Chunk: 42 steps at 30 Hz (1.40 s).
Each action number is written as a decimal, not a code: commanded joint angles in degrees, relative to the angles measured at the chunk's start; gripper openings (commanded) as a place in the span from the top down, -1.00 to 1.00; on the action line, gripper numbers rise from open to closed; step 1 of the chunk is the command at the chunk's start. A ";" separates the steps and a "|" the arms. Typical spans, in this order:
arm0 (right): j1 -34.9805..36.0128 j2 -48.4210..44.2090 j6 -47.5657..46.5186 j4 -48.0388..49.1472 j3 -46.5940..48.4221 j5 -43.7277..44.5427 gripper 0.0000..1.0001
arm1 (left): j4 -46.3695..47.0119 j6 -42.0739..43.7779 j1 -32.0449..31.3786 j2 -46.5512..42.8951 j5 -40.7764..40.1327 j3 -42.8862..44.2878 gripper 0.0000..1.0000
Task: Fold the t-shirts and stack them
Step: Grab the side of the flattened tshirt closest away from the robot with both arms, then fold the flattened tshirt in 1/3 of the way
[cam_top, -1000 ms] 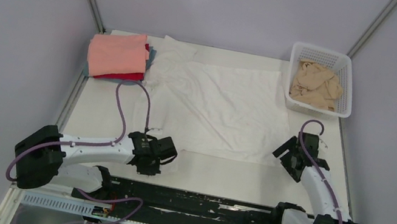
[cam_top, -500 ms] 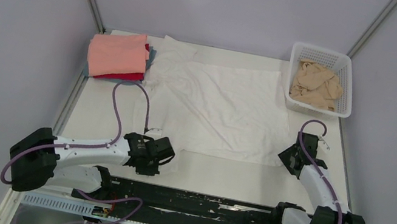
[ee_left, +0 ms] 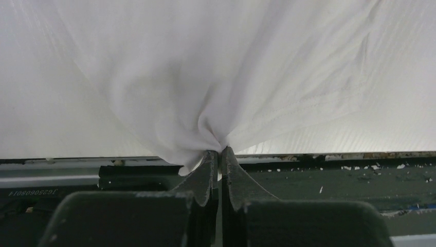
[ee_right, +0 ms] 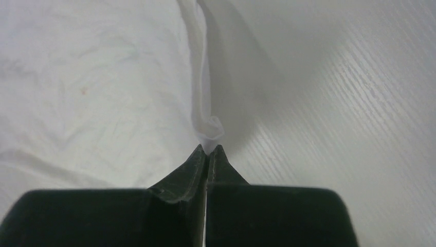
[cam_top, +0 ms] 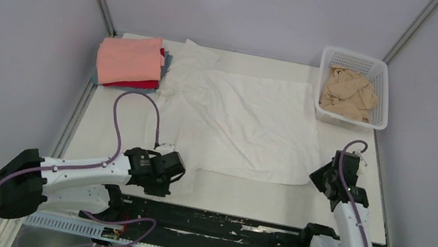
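Note:
The robot's left gripper holds a corner of the white t-shirt that already reaches the table's near edge [ee_left: 172, 154], but the right gripper's corner lies farther from that edge, so next the right gripper should keep pulling its own corner toward the robot before it folds it over the white t-shirt [cam_top: 298, 141].
A large wrinkled white t-shirt [cam_top: 240, 122] lies spread over the middle of the table. My left gripper [cam_top: 173, 168] is shut on its near left corner, and the cloth bunches at the jaws [ee_left: 205, 139]. My right gripper [cam_top: 322, 177] is shut on the shirt's near right corner, where a small fold of white cloth [ee_right: 210, 131] sticks up between the closed tips. At the back left sits a folded stack with a salmon-pink t-shirt [cam_top: 129, 59] on top, a red one [cam_top: 135, 84] under it and a blue-grey edge [cam_top: 166, 63] showing. A beige-tan t-shirt [cam_top: 347, 92] lies crumpled in the basket.
A white plastic lattice basket [cam_top: 378, 114] stands at the back right corner. Grey walls close in on the left, back and right. A dark rail [cam_top: 205, 223] with the arm bases runs along the near edge.
My right gripper has closed on the white t-shirt's near right corner and risen a little. My left arm has pulled its corner nearer, and the shirt's near hem has shifted.

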 commanded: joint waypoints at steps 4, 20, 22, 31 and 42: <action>-0.22 -10.87 2.13 -13.60 6.16 -9.74 1.00 | -7.72 3.27 -0.32 -8.50 6.15 -0.22 1.00; -0.18 -14.95 -5.05 -34.46 15.31 -2.94 0.88 | -14.10 6.45 -0.45 -22.51 10.54 7.61 1.00; -0.10 -14.16 -4.77 -32.53 14.30 -5.29 0.86 | -11.65 7.35 -0.39 -21.48 7.59 9.61 1.00; -0.13 -7.74 -4.32 -22.66 13.22 -6.45 0.85 | 1.91 16.31 12.02 -9.44 6.91 12.76 1.00; -0.23 8.28 -4.92 -8.04 14.55 0.19 0.99 | 11.81 19.96 29.20 4.65 6.09 19.25 1.00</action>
